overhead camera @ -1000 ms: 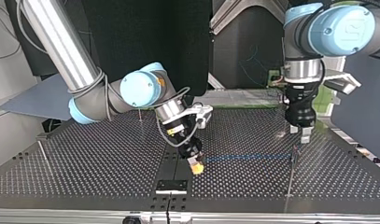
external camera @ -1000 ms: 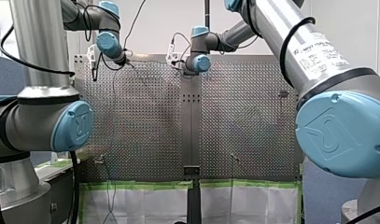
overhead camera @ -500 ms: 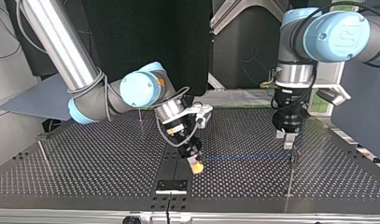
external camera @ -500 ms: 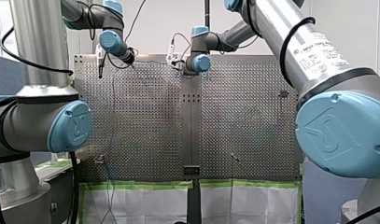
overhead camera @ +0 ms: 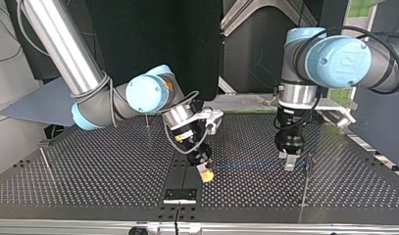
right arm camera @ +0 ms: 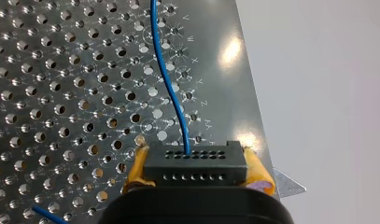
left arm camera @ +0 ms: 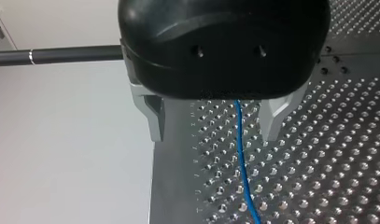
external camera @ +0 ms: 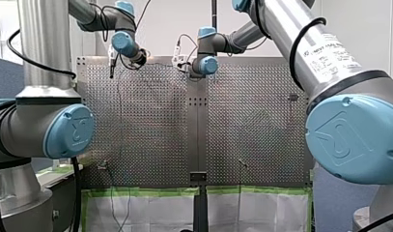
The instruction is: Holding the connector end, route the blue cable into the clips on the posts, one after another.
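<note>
The blue cable (right arm camera: 158, 42) comes out of the connector in one smooth bow (right arm camera: 177, 104). It will follow along and hold that gentle curve when I carry the connector.
My right gripper (right arm camera: 194, 179) is shut with its yellow pads (right arm camera: 258, 173) on the black connector (right arm camera: 194, 161). The blue cable (right arm camera: 165, 77) leaves the connector over the perforated table. In the top view my right gripper (overhead camera: 205, 174) hangs low near the table's middle, and the cable (overhead camera: 256, 165) runs from it to a thin post (overhead camera: 308, 164) at the right. My left gripper (overhead camera: 288, 160) hovers over the cable just beside that post. In the left wrist view my left gripper (left arm camera: 213, 126) is open, and the cable (left arm camera: 241, 158) passes below, between its metal fingers (left arm camera: 152, 116), untouched.
More thin posts stand at the top view's far left (overhead camera: 44, 157) and behind my right arm (overhead camera: 147, 120). A black plate (overhead camera: 180, 195) lies at the table's near edge in that view. The table's edge (left arm camera: 152, 186) is close beside my left gripper.
My left arm has swung toward the top view's left and come lower, from beyond the right-hand post to over the cable. My right arm and the connector have stayed put.
</note>
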You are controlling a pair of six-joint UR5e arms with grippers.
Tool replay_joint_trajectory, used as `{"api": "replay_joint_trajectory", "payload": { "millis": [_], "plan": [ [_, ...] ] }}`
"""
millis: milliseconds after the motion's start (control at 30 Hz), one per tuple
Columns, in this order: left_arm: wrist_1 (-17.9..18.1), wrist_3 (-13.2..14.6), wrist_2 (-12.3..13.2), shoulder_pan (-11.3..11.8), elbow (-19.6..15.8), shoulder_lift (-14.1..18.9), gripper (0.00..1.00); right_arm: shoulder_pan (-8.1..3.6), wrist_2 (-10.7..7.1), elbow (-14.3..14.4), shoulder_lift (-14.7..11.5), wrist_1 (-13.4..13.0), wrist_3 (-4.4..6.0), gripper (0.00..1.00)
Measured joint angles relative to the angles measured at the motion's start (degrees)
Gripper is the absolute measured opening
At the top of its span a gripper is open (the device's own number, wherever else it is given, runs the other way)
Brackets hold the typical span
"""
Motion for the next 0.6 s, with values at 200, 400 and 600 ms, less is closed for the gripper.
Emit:
{"api": "replay_joint_trajectory", "payload": {
  "millis": [200, 400, 600],
  "plan": [
    [0.07, -0.03, -0.72, -0.72, 2.48, -3.22, 1.00, 0.00, 0.00, 0.00, 0.00, 0.00, 0.01, 0.00],
    [0.25, -0.09, -1.77, -0.92, 3.49, -5.98, 1.00, -0.05, 0.00, 0.00, -0.01, 0.00, -0.01, 0.00],
    [1.58, -0.94, -2.75, -0.62, 3.61, -6.79, 1.00, -0.08, 0.00, -0.02, 0.00, 0.00, -0.02, 0.00]
  ]
}}
